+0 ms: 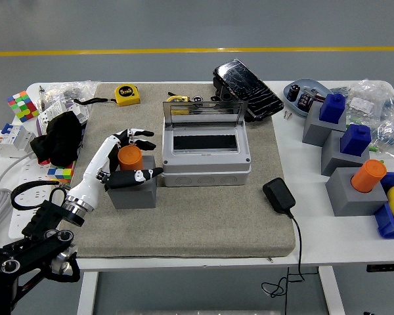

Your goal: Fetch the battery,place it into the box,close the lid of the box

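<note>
The orange battery point(130, 157) is upright and sunk in the wide grey block point(134, 197), so I expect it to slide out and leave an empty round hole when the robot lifts.
An orange cylinder battery point(129, 157) stands upright in a grey block holder point(134, 189) on the mat, left of the grey box point(206, 164). The box is open, its clear lid point(205, 109) standing up at the back. My left hand point(136, 155) is spread open around the battery: the fingers point(139, 135) reach over it from behind, the thumb point(143, 175) lies in front. It holds nothing. My right hand is out of view.
A black adapter point(279, 195) with cable lies right of the box. A yellow tape measure point(126, 94) and a black case point(247, 89) lie at the back. Grey blocks with blue and orange parts point(368, 176) stand at right. A black cloth point(58, 136) and Rubik's cube point(22, 106) lie at left.
</note>
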Robot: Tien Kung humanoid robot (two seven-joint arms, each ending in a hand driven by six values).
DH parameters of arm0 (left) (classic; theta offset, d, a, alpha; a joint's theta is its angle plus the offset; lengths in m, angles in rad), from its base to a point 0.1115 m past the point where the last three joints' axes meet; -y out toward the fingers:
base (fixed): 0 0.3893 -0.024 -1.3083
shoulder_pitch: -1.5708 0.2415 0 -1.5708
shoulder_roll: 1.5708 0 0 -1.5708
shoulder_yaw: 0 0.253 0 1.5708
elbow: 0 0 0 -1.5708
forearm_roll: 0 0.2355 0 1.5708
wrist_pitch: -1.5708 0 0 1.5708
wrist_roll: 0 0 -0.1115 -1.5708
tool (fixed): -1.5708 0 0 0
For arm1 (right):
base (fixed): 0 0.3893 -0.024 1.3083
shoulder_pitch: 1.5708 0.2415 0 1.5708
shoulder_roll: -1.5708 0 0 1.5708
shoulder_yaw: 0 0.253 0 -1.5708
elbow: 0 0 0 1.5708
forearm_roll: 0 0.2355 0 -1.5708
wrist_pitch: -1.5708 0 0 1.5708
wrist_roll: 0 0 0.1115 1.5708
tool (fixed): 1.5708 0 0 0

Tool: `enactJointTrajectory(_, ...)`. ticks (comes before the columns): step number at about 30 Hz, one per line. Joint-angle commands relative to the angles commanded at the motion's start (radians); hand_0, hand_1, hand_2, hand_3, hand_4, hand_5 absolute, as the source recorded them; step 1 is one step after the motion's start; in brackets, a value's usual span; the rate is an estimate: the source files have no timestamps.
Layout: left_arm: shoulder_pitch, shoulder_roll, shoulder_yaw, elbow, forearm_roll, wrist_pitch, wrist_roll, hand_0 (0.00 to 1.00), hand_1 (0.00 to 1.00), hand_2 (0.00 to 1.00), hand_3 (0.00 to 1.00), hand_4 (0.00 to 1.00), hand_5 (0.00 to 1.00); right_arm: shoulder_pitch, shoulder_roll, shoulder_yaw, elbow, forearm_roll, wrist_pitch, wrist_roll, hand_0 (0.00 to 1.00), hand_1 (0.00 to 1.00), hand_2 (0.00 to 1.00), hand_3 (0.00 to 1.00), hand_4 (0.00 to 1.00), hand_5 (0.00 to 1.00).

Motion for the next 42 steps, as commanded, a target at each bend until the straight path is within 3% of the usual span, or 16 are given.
enactJointTrajectory(1,-0.002,0.000,0.003,0.001,-0.006,-0.002,0.002,0.597,0.541,0.525,0.625,0.998,0.002,0.001,0.000,-0.001,0.000,0.000,0.000,0.000,0.667,0.672,0.688,0.535,0.907,0.479)
enactJointTrajectory(2,-0.003,0.000,0.006,0.002,-0.013,-0.003,0.003,0.512,0.380,0.441,0.569,0.998,0.002,0.001,0.000,-0.003,0.000,0.000,0.000,0.000,0.667,0.672,0.688,0.535,0.907,0.478)
enactJointTrajectory(7,-0.007,-0.001,0.010,0.001,-0.035,0.003,-0.007,0.512,0.380,0.441,0.569,0.998,0.002,0.003,-0.001,-0.006,0.002,0.001,-0.001,0.000,0.667,0.672,0.688,0.535,0.907,0.478)
enactJointTrajectory(8,-0.009,-0.001,0.015,0.003,-0.041,0.004,-0.010,0.138,0.255,0.377,0.423,0.928,0.002,0.003,-0.001,-0.007,0.002,0.001,-0.001,0.000,0.667,0.672,0.688,0.534,0.907,0.478)
enactJointTrajectory(13,-0.017,-0.005,0.035,0.016,-0.091,0.010,-0.023,0.138,0.255,0.377,0.423,0.928,0.002,0.004,-0.001,-0.009,0.002,0.002,-0.001,0.000,0.667,0.672,0.688,0.534,0.907,0.478)
enactJointTrajectory(14,-0.018,-0.006,0.038,0.020,-0.105,0.007,-0.025,0.045,0.081,0.296,0.309,0.939,0.002,0.004,-0.001,-0.009,0.002,0.002,-0.002,0.000,0.668,0.672,0.688,0.534,0.907,0.478)
enactJointTrajectory(19,-0.023,-0.013,0.051,0.028,-0.161,0.009,-0.049,0.045,0.081,0.296,0.309,0.939,0.002,0.003,-0.002,-0.012,0.002,0.002,-0.002,0.000,0.668,0.672,0.688,0.534,0.907,0.478)
enactJointTrajectory(20,-0.024,-0.014,0.051,0.027,-0.172,0.009,-0.055,0.041,0.002,0.173,0.184,0.897,0.002,0.002,-0.002,-0.012,0.002,0.001,-0.002,0.000,0.667,0.673,0.688,0.534,0.907,0.478)
enactJointTrajectory(29,-0.027,-0.012,0.043,-0.002,-0.207,0.006,-0.073,0.040,0.002,0.139,0.166,0.895,0.002,-0.002,0.000,-0.007,0.002,-0.002,-0.004,0.002,0.667,0.673,0.688,0.534,0.907,0.478)
enactJointTrajectory(34,-0.038,-0.003,0.010,-0.048,-0.118,0.008,-0.004,0.038,0.002,0.139,0.164,0.896,0.002,-0.003,0.000,-0.001,0.002,-0.003,-0.005,0.003,0.667,0.673,0.688,0.533,0.907,0.478)
enactJointTrajectory(38,-0.083,0.006,-0.021,-0.112,0.046,0.022,0.138,0.032,0.002,0.145,0.166,0.905,0.002,-0.003,-0.002,0.001,0.002,-0.004,-0.006,0.004,0.668,0.673,0.688,0.533,0.907,0.479)
enactJointTrajectory(42,-0.160,-0.009,-0.010,-0.144,0.215,0.019,0.277,0.032,0.002,0.145,0.166,0.905,0.002,-0.002,-0.002,-0.001,0.002,-0.002,-0.006,0.005,0.668,0.673,0.688,0.533,0.907,0.479)
